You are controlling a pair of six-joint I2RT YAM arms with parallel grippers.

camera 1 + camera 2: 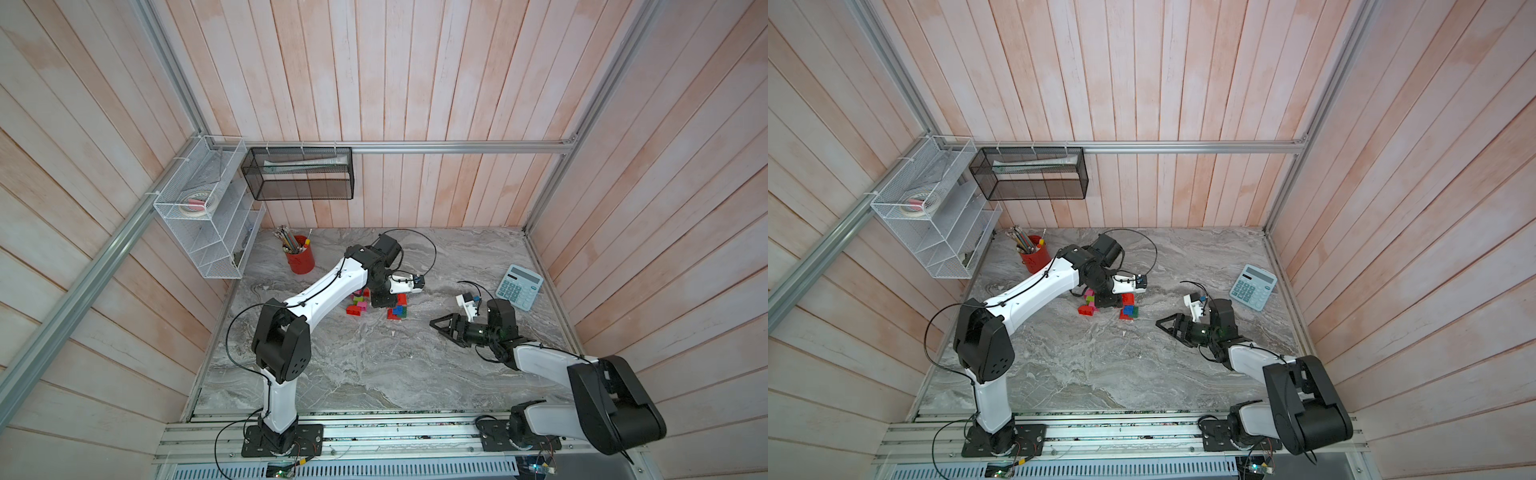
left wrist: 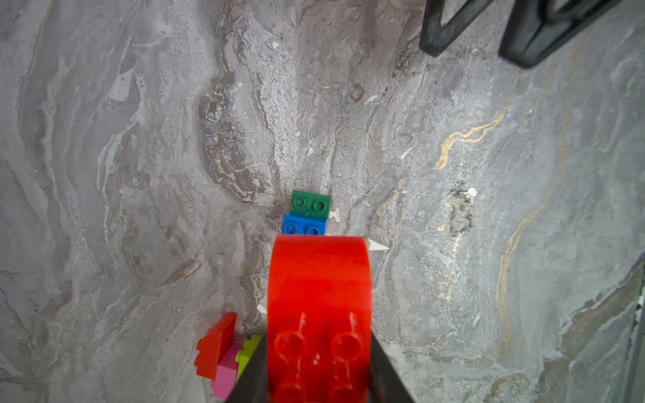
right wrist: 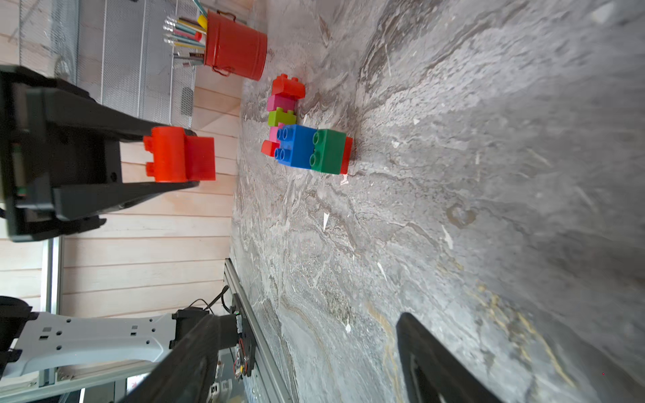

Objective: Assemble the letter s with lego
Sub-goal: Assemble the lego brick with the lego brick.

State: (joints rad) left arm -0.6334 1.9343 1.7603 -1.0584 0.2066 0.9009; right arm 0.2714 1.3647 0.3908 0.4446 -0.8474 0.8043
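Observation:
Next, I steady the dark green brick (image 3: 328,151) with my right gripper before pressing, as the blue and dark green bricks (image 3: 297,146) stand free below my left gripper's red brick.
My left gripper (image 2: 317,378) is shut on a red lego brick (image 2: 317,296) and holds it above the table, over the brick pile; the right wrist view shows this brick (image 3: 178,155) between the dark fingers. Just beyond it a blue brick (image 2: 303,225) sits on top of a dark green brick (image 2: 310,202), which sits on a red one (image 3: 347,153). Beside them lie red (image 3: 288,86), pink (image 3: 281,103) and lime green (image 3: 281,117) bricks. My right gripper (image 1: 441,330) stands open and empty, low over the marble to the right of the pile (image 1: 397,311).
A red pencil cup (image 1: 300,259) stands at the back left. A light blue calculator (image 1: 519,286) lies at the right, behind my right arm. A white wire rack (image 1: 208,216) and a black mesh basket (image 1: 299,174) hang on the walls.

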